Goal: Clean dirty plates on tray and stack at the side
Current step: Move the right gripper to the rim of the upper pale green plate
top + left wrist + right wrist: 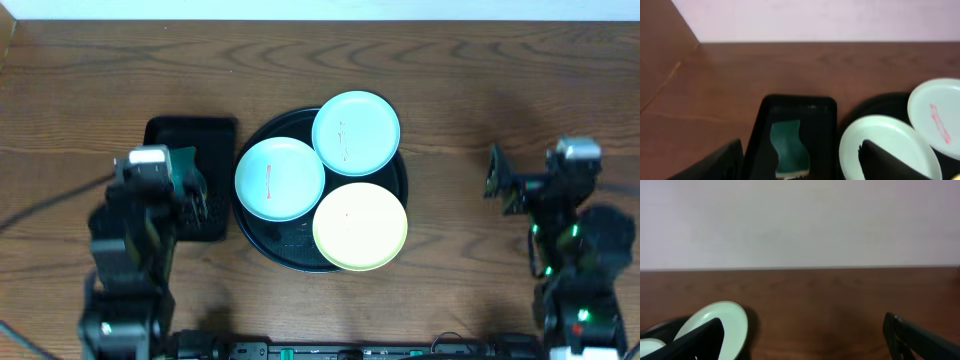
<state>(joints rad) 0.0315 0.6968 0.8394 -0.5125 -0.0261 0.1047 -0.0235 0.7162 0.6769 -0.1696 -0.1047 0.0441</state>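
Observation:
My right gripper is moving to the central gap [328, 184], where the mint-blue plate nearest the sponge has a free rim [322, 187]. It should keep moving there until fingers are on both sides of the plate's rim.
Three plates lie on the round black tray [263, 236]. A mint-blue plate [279, 178] with a thin red smear is at the left. A second mint-blue plate [356, 132], also smeared, is at the back. A pale yellow plate [360, 226] is at the front right. My left gripper [195, 195] is open over a small rectangular black tray [190, 135] left of the round tray; in the left wrist view [800, 162] its fingers straddle a green sponge [787, 145]. My right gripper [497, 178] is open and empty over bare table, well right of the tray; it also shows in the right wrist view [802, 337].
The rectangular black tray [795, 107] holds the green sponge. Brown wooden table surrounds both trays. A pale wall runs along the table's far edge [800, 225].

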